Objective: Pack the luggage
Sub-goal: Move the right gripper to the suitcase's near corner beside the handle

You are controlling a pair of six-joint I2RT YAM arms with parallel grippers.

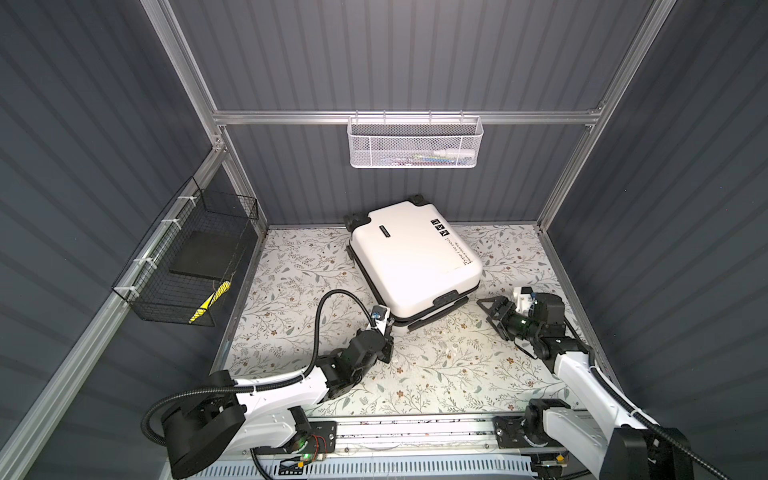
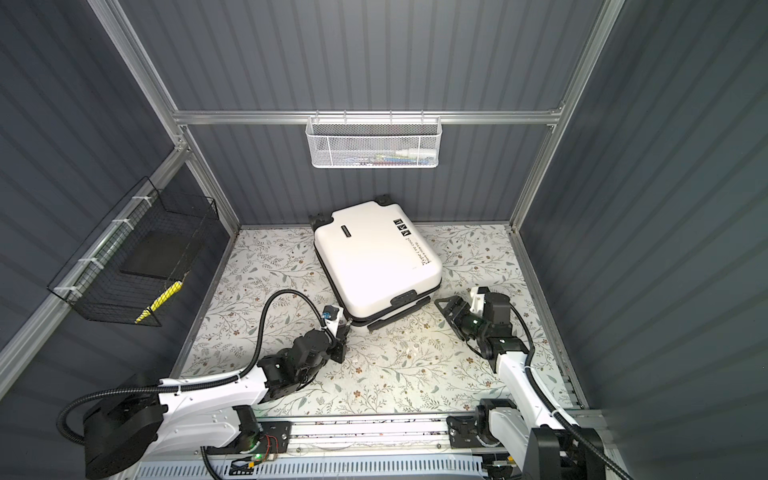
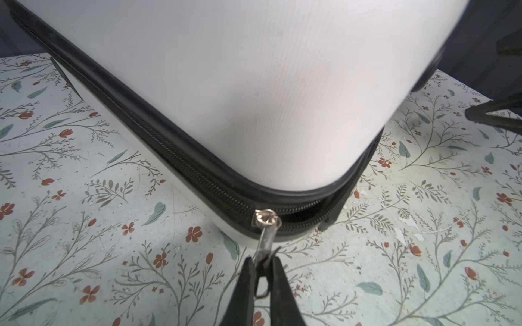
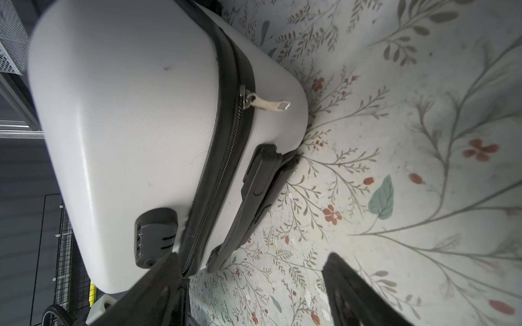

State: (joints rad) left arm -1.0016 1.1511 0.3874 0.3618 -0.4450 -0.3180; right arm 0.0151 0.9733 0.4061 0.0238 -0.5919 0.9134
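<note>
I should steady the suitcase's near right corner beside the black handle with my right gripper before my left gripper takes the pull again, because my left gripper alone is holding the suitcase, by the zipper pull.
The luggage, a white hard-shell suitcase, lies flat with its lid down on the floral table. My left gripper is at its near left corner, shut on the metal zipper pull that hangs from the slider. On one side of the slider the zipper teeth are meshed. On the other side a gap stays open. My right gripper stands open and holds nothing, beside the suitcase's black handle and lock. A second zipper pull lies loose on the shell.
A white mesh basket with small items hangs on the back rail. A black wire basket on the left wall holds a dark pad and a yellow item. Bare floral table lies between the two arms.
</note>
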